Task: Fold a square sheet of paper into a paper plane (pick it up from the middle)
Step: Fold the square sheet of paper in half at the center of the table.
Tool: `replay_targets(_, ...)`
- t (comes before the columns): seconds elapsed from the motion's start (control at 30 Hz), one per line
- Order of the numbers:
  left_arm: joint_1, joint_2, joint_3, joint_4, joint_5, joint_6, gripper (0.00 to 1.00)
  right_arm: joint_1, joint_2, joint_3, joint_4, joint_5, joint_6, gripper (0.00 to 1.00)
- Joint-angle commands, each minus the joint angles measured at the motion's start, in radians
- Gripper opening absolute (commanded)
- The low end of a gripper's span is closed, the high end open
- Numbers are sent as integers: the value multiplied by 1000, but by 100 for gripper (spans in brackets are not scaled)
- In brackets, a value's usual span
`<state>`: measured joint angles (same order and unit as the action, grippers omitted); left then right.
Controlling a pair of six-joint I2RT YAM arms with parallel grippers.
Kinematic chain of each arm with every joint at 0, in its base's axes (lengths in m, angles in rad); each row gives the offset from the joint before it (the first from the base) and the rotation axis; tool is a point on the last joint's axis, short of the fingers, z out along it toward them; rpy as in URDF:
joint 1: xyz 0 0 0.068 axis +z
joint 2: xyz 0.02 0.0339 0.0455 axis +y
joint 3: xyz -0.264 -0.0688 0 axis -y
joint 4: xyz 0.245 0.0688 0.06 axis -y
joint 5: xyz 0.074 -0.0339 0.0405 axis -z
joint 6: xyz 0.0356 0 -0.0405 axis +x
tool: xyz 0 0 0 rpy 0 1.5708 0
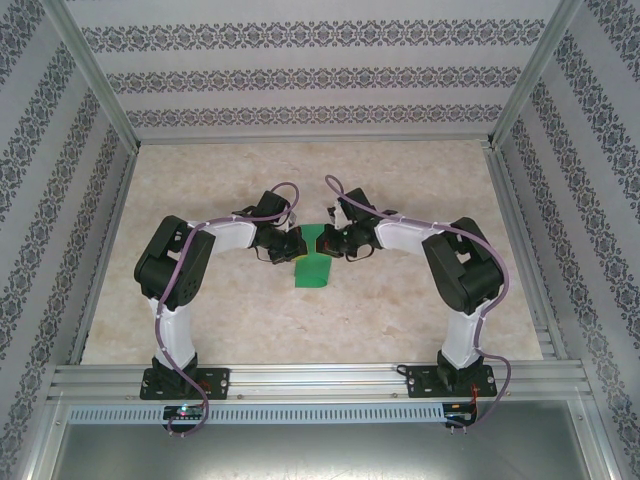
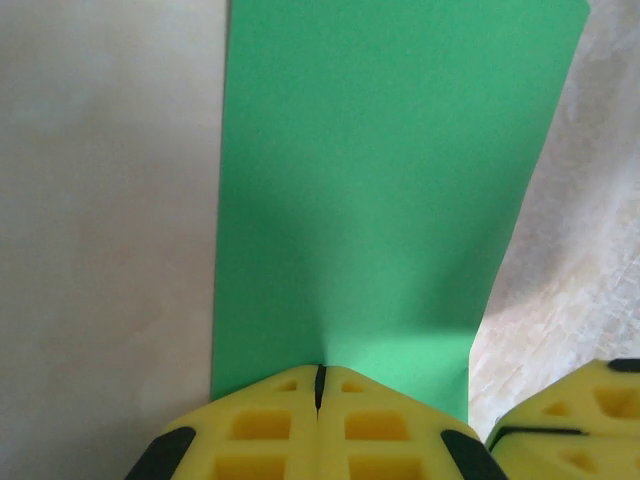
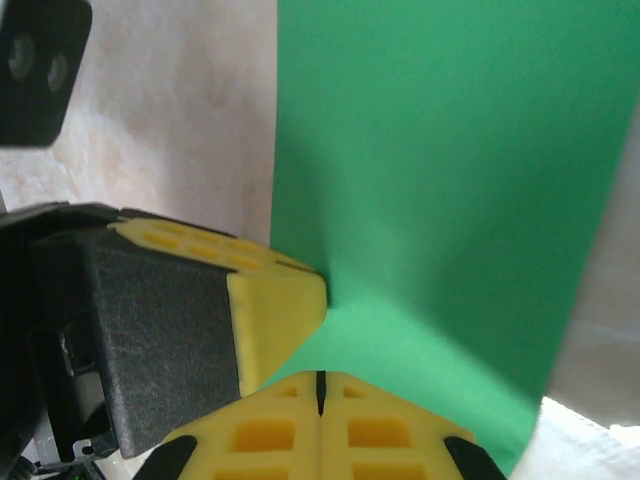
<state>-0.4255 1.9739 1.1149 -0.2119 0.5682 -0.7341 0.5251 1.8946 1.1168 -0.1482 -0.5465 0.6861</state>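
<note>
The green sheet curls at its near corner (image 1: pixel 325 284). Next, my right gripper moves back past its folded edge (image 1: pixel 330 269), then presses it flat while my left gripper holds.
The oblong sheet of paper (image 1: pixel 312 270) is bright green and lies at the table's middle, between the two grippers. My left gripper (image 1: pixel 297 245) and right gripper (image 1: pixel 332 240) are close together over its far part, with a strip of green paper showing between their tips. In the left wrist view the left gripper (image 2: pixel 320 372) is shut, with the sheet (image 2: pixel 390 180) running out from its tips and a faint crease starting there. In the right wrist view the right gripper (image 3: pixel 320 378) is shut over the sheet, in from its edge. The left gripper's yellow finger (image 3: pixel 280 310) touches the paper close beside it, where the paper bends.
The beige marble-patterned table (image 1: pixel 400 310) is fenced by aluminium rails (image 1: pixel 300 375) at the near edge. Patterned walls (image 1: pixel 300 80) stand on three sides. Both arms bend inward from their bases. The right gripper's yellow finger (image 2: pixel 580 410) sits at the lower right of the left wrist view.
</note>
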Motion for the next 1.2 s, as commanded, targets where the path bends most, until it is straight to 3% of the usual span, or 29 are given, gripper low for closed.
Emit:
replay_targets(0.0, -14, 153, -125, -284, -223, -8, 0, 3, 27, -18, -19, -19, 17, 0)
replay_targets(0.5, -13, 158, -132, -280, -233, -22, 0, 13, 32, -78, -137, -25, -76, 0)
replay_targets(0.83, -14, 159, -133, -280, -233, -19, 0, -54, -126, -224, -195, -43, -204, 0)
replay_targets(0.97, -13, 156, -125, -291, -235, -10, 0, -62, -169, -183, -184, -67, -207, 0)
replay_targets(1.17, -15, 152, -134, -293, -242, -12, 0, 15, -80, -103, -68, -90, -114, 0)
